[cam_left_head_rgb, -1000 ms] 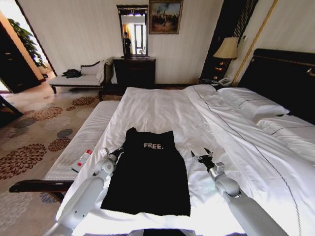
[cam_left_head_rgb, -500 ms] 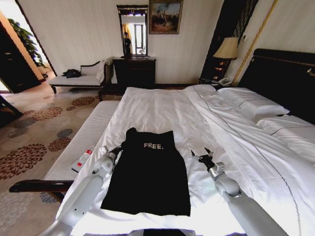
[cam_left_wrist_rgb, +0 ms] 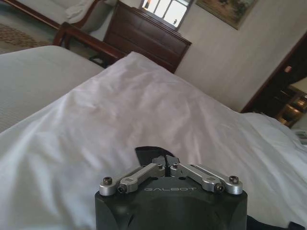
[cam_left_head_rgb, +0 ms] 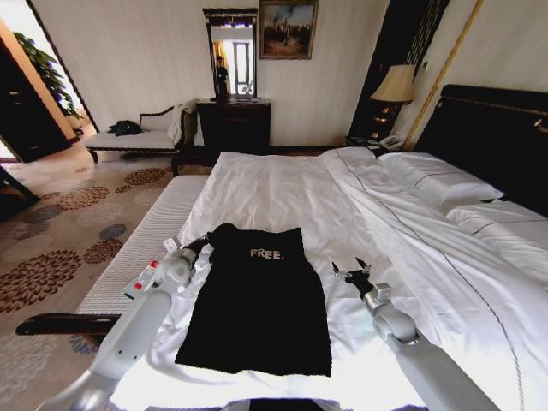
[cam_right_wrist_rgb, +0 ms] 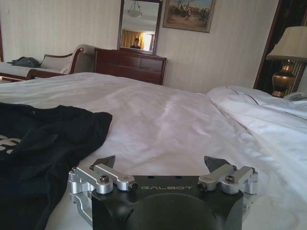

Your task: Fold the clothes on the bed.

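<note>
My grippers will later carry the T-shirt's far end [cam_left_head_rgb: 264, 239] toward me, doubling it over into a plain rectangle, lettering hidden, as the T-shirt still lies at its full length.
The clothes, a black T-shirt [cam_left_head_rgb: 257, 300] with white "FREE." lettering, lie flat on the near part of the bed [cam_left_head_rgb: 274, 184]. My left gripper [cam_left_head_rgb: 204, 242] is at the shirt's far left corner. In the left wrist view its fingers [cam_left_wrist_rgb: 166, 162] are shut, with a bit of the black fabric [cam_left_wrist_rgb: 144, 152] at their tips over the white sheet [cam_left_wrist_rgb: 120, 110]. My right gripper [cam_left_head_rgb: 351, 272] hovers open over bare sheet, just right of the shirt. The right wrist view shows that gripper [cam_right_wrist_rgb: 158, 163] spread wide with nothing between the fingers, beside the T-shirt [cam_right_wrist_rgb: 43, 139].
A pale-cushioned bench [cam_left_head_rgb: 137, 248] runs along the bed's left side with a remote control [cam_left_head_rgb: 143, 278] on it. Pillows [cam_left_head_rgb: 437, 180] and a folded-back duvet lie to the right by the dark headboard [cam_left_head_rgb: 488, 137]. A dresser [cam_left_head_rgb: 233, 124] and lamp [cam_left_head_rgb: 394, 86] stand at the back.
My left gripper has moved farther up the bed and slightly left, drawing the shirt's far left corner with it. The right arm has stayed still.
</note>
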### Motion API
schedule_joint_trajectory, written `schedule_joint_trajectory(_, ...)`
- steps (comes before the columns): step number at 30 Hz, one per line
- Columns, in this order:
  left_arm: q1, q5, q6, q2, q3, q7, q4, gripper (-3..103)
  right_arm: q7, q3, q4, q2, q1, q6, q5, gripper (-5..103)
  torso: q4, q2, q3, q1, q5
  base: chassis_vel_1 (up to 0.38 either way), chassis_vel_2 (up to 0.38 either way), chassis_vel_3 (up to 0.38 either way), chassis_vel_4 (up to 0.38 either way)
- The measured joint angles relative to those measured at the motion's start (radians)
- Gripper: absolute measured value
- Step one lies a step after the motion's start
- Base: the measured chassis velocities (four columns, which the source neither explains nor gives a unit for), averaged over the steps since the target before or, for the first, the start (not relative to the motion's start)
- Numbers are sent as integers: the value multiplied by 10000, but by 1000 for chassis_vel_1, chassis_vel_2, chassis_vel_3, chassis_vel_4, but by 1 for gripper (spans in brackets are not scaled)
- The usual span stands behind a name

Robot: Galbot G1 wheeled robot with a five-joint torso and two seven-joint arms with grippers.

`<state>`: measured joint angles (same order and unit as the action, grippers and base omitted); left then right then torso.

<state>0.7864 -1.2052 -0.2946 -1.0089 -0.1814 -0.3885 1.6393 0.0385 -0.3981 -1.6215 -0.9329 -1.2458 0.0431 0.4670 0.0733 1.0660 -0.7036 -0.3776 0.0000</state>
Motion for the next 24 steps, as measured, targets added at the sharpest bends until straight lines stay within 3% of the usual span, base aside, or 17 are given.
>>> schedule_joint_trajectory(13,-619,479,-75,16,1415,-57,-69,0,-69,151,129,75,183,0,45,100,0,0,0,0,0,0,0,0,0)
schedule_joint_trajectory(24,-1047,1112,-68,-401,2687,-71,-197,0,-93,162,143,77,204,-6,66,100,0,0,0,0,1,0,0,0,0)
